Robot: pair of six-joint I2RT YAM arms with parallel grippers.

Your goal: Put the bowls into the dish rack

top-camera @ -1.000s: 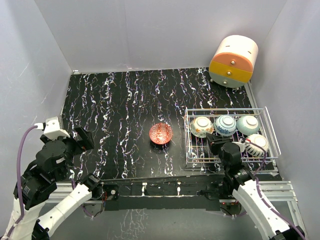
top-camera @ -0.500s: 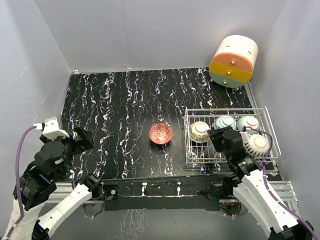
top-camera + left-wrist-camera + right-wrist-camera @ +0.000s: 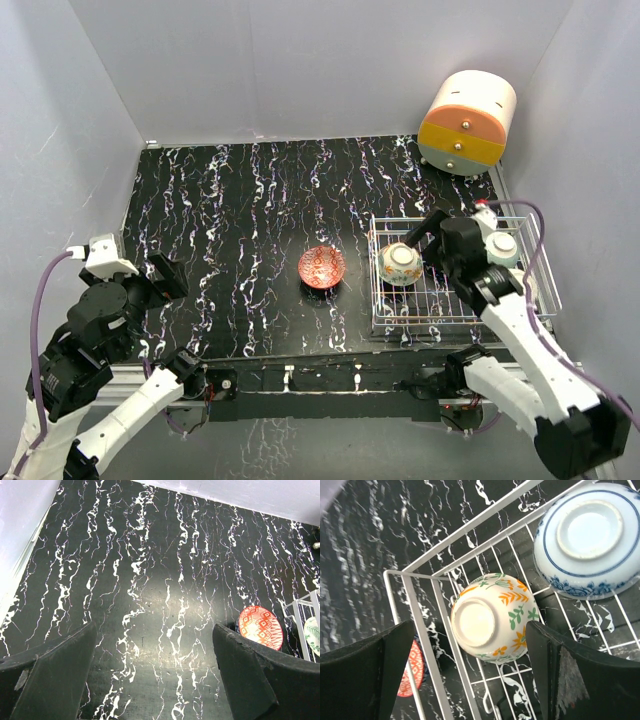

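The floral bowl (image 3: 400, 264) takes up the end of the rack next to the red patterned bowl, so my right gripper should move the floral bowl to the near rail's open wires (image 3: 451, 303).
The white wire dish rack (image 3: 378, 292) stands at the right of the table. A floral bowl (image 3: 400, 263) lies upside down in its left end. My right gripper (image 3: 426, 240) hovers open just above it, and in the right wrist view the fingers straddle the floral bowl (image 3: 492, 617) without touching. A blue-and-white bowl (image 3: 585, 542) lies upside down further along the rack (image 3: 420, 625). A pale bowl (image 3: 503, 247) peeks out behind my right arm. The red patterned bowl (image 3: 321, 267) sits on the table left of the rack. My left gripper (image 3: 165, 276) is open and empty at the near left.
A cream-and-orange round drawer unit (image 3: 467, 122) stands at the back right corner. Grey walls close in the black marbled table (image 3: 250, 200) on three sides. In the left wrist view the red bowl (image 3: 260, 627) and the rack's corner (image 3: 300, 611) show at the right.
My right gripper has opened, left the floral bowl at the rack's left end, and swung back, staying close to it. The left arm has not moved.
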